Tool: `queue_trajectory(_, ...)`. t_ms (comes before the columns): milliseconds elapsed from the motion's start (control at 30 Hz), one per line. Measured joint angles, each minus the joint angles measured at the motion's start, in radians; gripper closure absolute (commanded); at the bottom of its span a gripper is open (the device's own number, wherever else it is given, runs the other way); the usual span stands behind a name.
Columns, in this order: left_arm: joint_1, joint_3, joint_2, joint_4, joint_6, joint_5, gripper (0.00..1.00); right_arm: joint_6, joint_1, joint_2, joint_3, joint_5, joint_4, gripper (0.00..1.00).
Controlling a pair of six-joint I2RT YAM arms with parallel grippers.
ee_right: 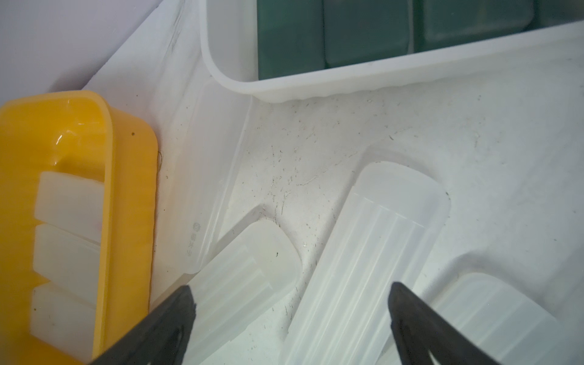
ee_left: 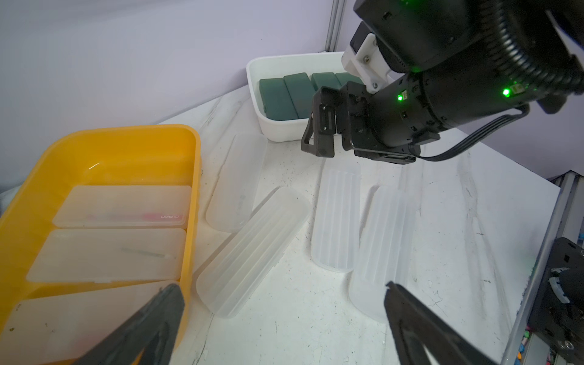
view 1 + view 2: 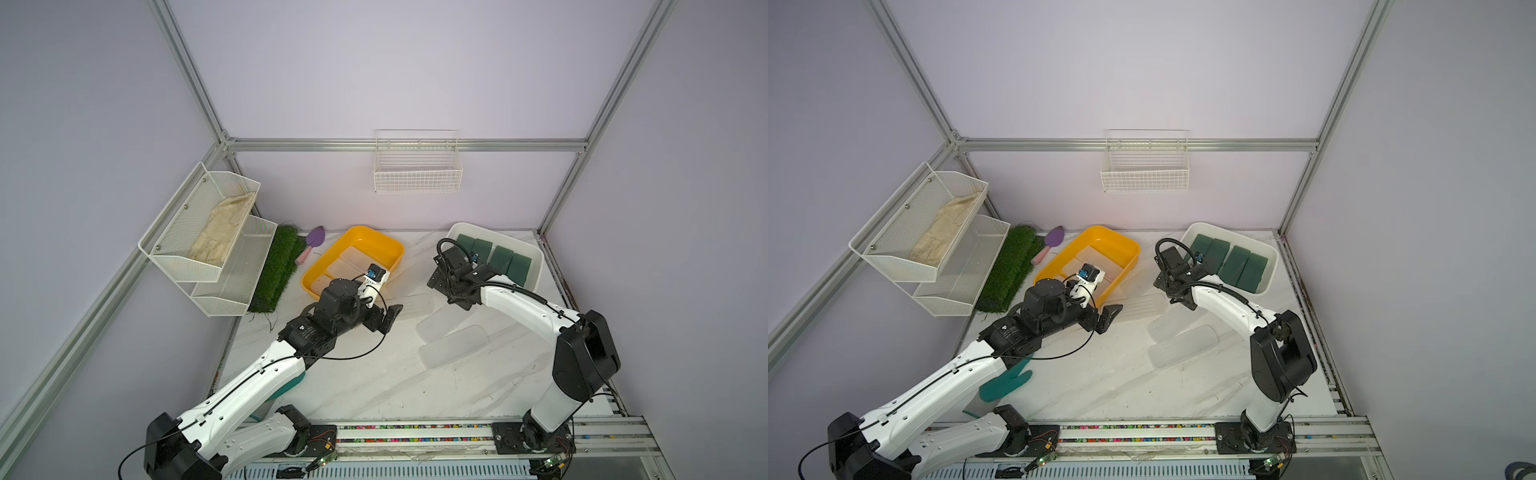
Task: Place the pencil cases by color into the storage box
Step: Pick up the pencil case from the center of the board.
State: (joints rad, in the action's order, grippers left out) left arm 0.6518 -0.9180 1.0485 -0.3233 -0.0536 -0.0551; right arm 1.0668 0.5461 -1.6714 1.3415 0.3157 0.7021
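Note:
I keep moving my right gripper toward the frosted case (image 3: 453, 346) farthest from the yellow box until its fingers straddle that case's ribbed end (image 1: 489, 301), which is free of neighbours.
Three frosted pencil cases (image 2: 107, 256) lie side by side in the yellow storage box (image 3: 360, 229). Several dark green pencil cases (image 3: 500, 257) fill the white storage box (image 3: 538, 270) at the back right. Several more frosted cases (image 3: 453, 345) lie loose on the table between the boxes. My left gripper (image 2: 283, 288) hangs open beside the yellow box (image 2: 196, 177), with a ribbed frosted case (image 2: 252, 249) just ahead of it. My right gripper (image 1: 292, 288) is open above another ribbed case (image 1: 373, 252), in front of the white box (image 1: 316, 85). Neither gripper holds anything.
A teal rubber glove (image 3: 1005, 384) lies partly under the left arm. At the left stand a white wire shelf (image 3: 199, 232) holding a beige cloth, a roll of fake grass (image 3: 276, 270) and a purple trowel (image 3: 313, 241). A wire basket (image 3: 417, 170) hangs on the back wall.

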Motion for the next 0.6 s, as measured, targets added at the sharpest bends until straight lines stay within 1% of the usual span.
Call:
queue_trajectory(167,0.005,-0.002,0.003,-0.016,0.024,-0.001,0.0,0.057,-0.053,0.072,-0.018,0.006,0.049,0.03)
queue_trajectory(333,0.005,-0.002,0.005,-0.017,0.025,-0.003,0.0,0.124,-0.103,0.12,-0.085,0.002,0.087,0.03)
queue_trajectory(600,0.013,0.002,0.003,0.047,0.003,0.0,0.0,0.215,-0.113,0.124,-0.146,-0.024,0.148,0.03)
